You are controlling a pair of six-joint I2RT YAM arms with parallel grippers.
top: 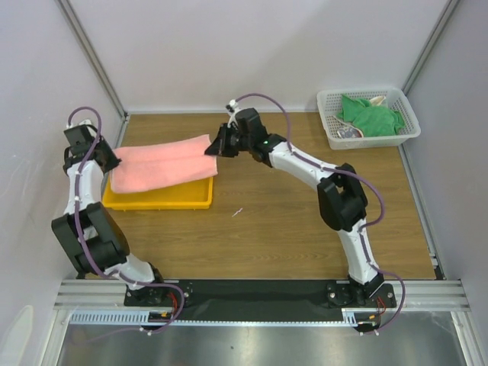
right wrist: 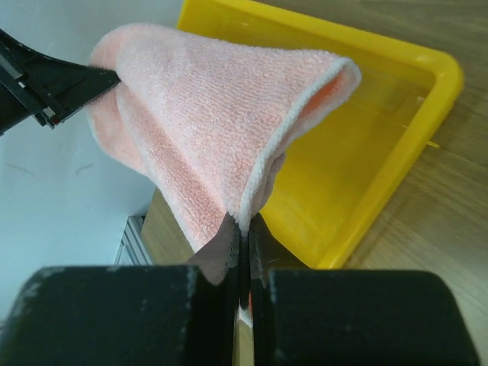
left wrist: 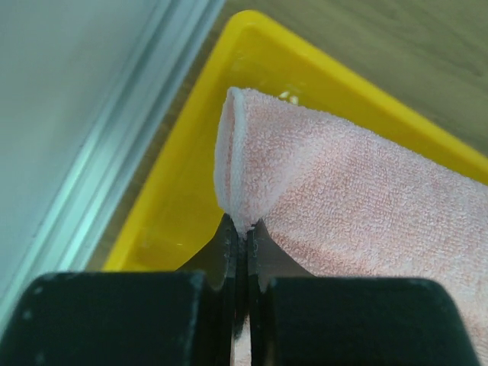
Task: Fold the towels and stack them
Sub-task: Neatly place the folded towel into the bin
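Note:
The pink towel (top: 162, 165) hangs taut over the yellow tray (top: 158, 201), and my left gripper should lower its end next until the towel lies on the tray, then let go.
The salmon-pink towel (top: 164, 164) is folded lengthwise and hangs stretched over the yellow tray between both grippers. My left gripper (top: 109, 163) is shut on the towel's left end, and its jaws (left wrist: 245, 229) pinch the white-hemmed edge of the pink towel (left wrist: 358, 198). My right gripper (top: 213, 148) is shut on the right end, nipping the hem (right wrist: 245, 221) of the pink towel (right wrist: 206, 107). The green towel (top: 374, 116) lies crumpled in the basket, with a bit of the patterned towel (top: 350, 132) beside it.
The yellow tray (top: 160, 200) sits at the left under the pink towel; it also appears as tray (left wrist: 175, 206) and tray (right wrist: 381, 152). The white mesh basket (top: 410, 122) stands at the back right corner. Walls with metal rails close off the left, back and right.

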